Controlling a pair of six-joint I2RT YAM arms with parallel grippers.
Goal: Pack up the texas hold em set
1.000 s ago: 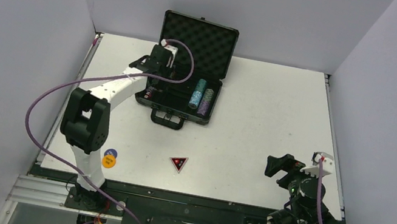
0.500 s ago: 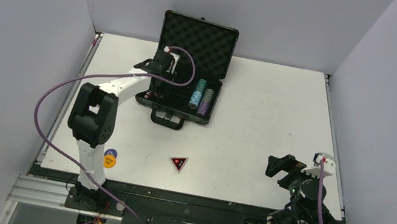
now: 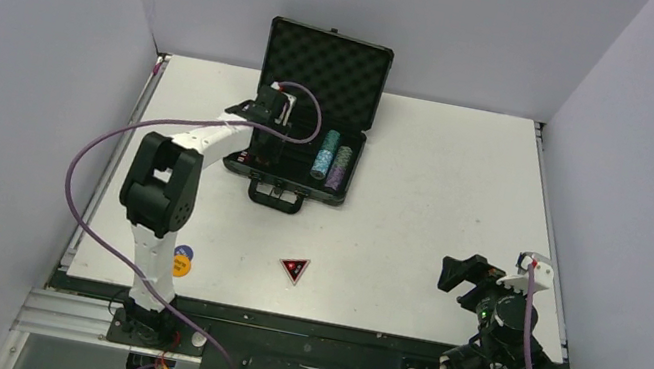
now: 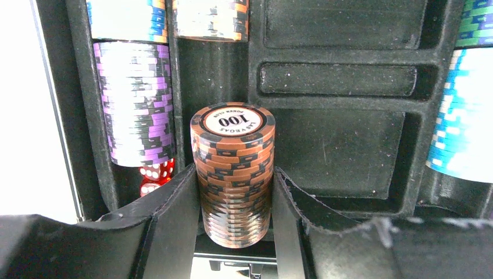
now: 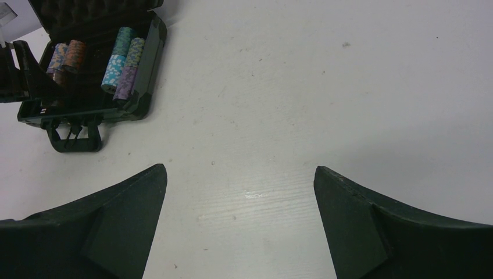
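Note:
The brown chip stack is pointing along the open slot toward the stack behind it, so my left gripper gently slides it in next until the two stacks touch.
The black briefcase lies open at the back of the table, its foam lid upright. My left gripper reaches into the case's left side. In the left wrist view the left gripper is shut on a brown chip stack over a black foam slot. A purple stack and red dice lie just left of it, and a teal stack sits at the right. A black-red triangle and yellow disc over a blue disc lie near the front. My right gripper is open over bare table.
Grey walls enclose the white table on three sides. The case's handle points toward the arms. More chip stacks fill the slots beyond the held one. The left arm's purple cable loops over the table's left edge.
The left arm's elbow has swung forward and right, and its gripper has moved down into the case with the brown stack. The right arm has not moved.

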